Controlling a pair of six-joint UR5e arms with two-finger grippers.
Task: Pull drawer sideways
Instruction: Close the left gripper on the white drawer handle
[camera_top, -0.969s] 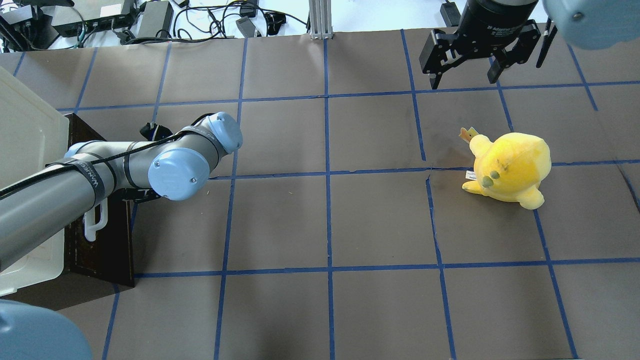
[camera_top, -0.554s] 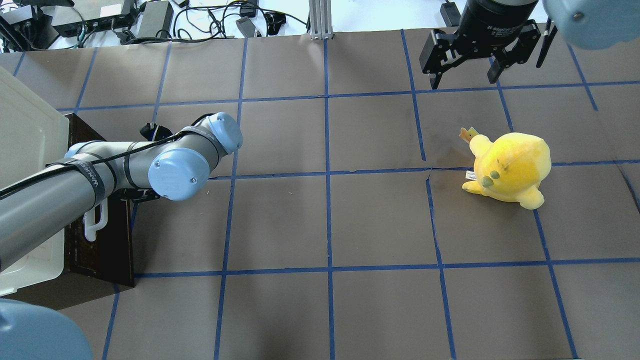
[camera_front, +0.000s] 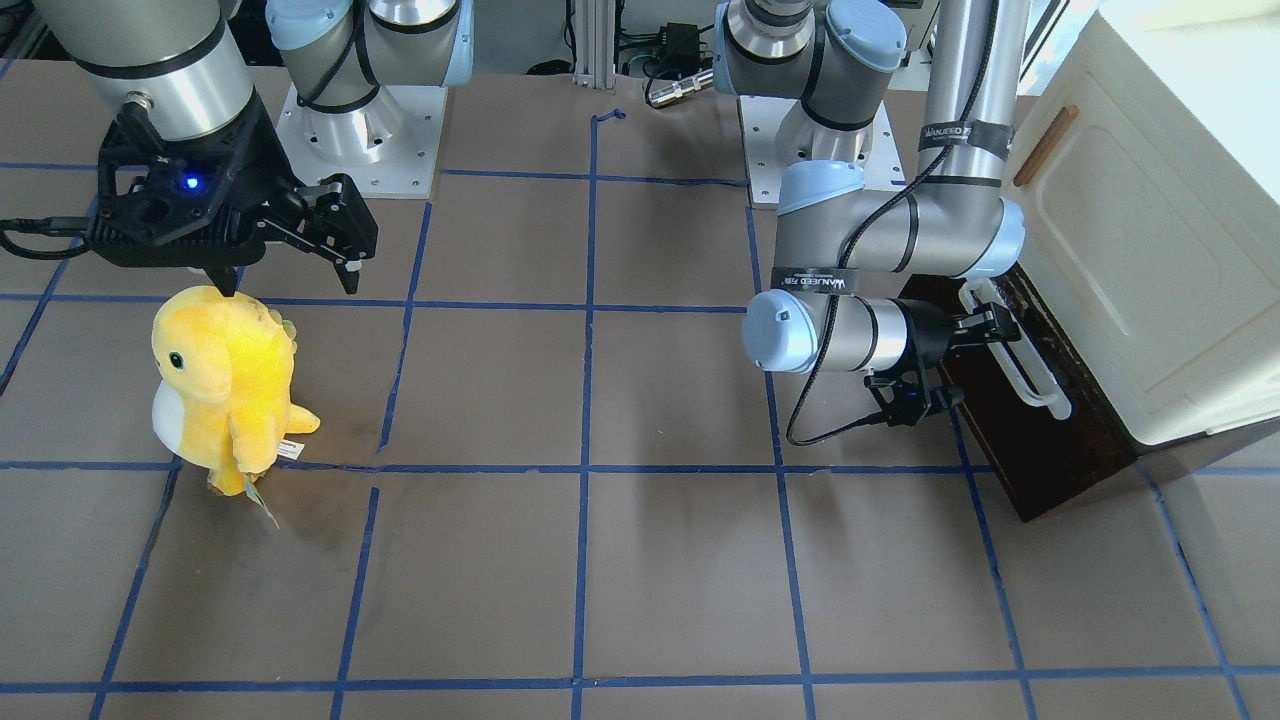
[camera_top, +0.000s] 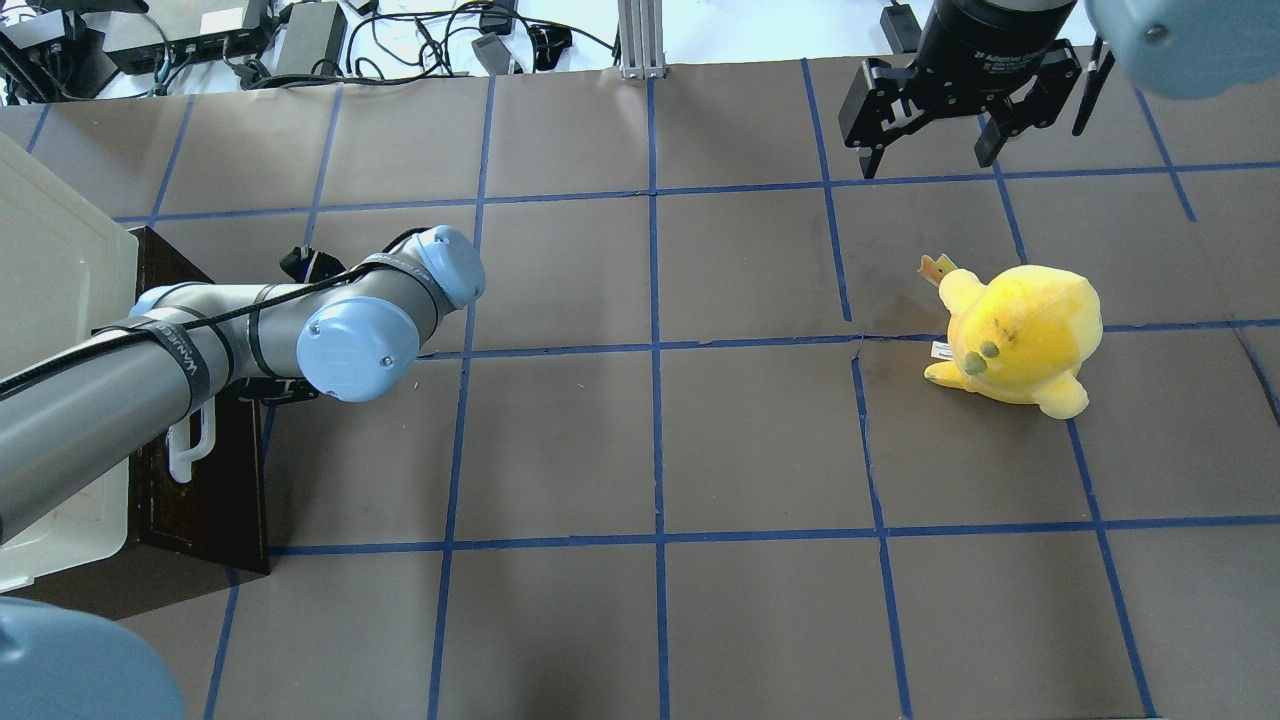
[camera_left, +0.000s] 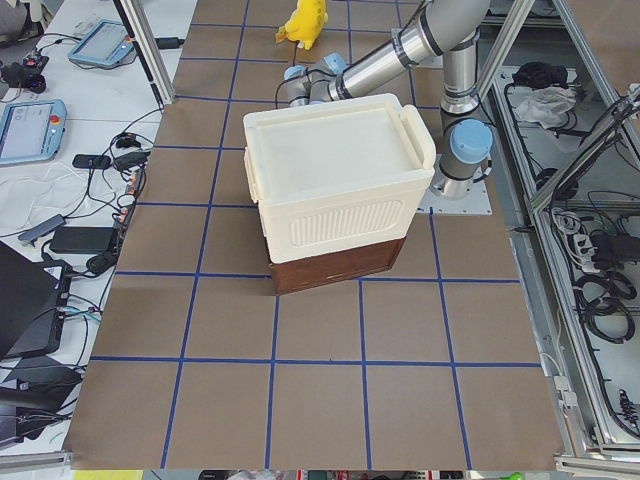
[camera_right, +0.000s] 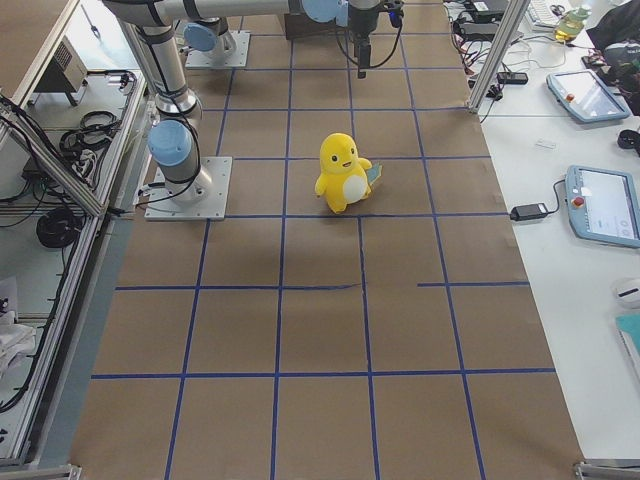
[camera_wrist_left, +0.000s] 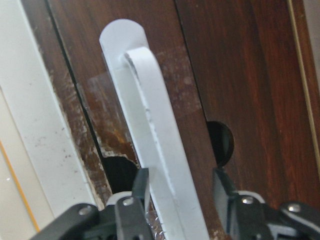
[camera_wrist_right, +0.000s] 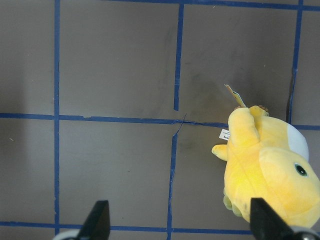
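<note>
The dark brown drawer (camera_wrist_left: 164, 35) will slide straight out by itself when I pull, because a thin dark seam (camera_wrist_left: 192, 65) separates the front with the handle from the panel below.
The dark brown drawer (camera_top: 205, 490) sits under a cream cabinet (camera_top: 50, 290) at the table's left end. It also shows in the front view (camera_front: 1050, 440) and the left exterior view (camera_left: 335, 268). Its white bar handle (camera_wrist_left: 160, 150) runs along the front (camera_front: 1030, 375). My left gripper (camera_wrist_left: 180, 200) is open, with one finger on each side of the handle. Both the left finger (camera_wrist_left: 141, 187) and the right finger (camera_wrist_left: 222, 192) stand just clear of the bar. In the overhead view the arm hides this gripper. My right gripper (camera_top: 930, 140) is open and empty, high at the far right.
A yellow plush toy (camera_top: 1020, 335) stands on the right half of the brown, blue-taped table, below the right gripper (camera_front: 290, 270); it also shows in the right wrist view (camera_wrist_right: 265, 170). Cables and power boxes (camera_top: 300, 35) lie past the far edge.
</note>
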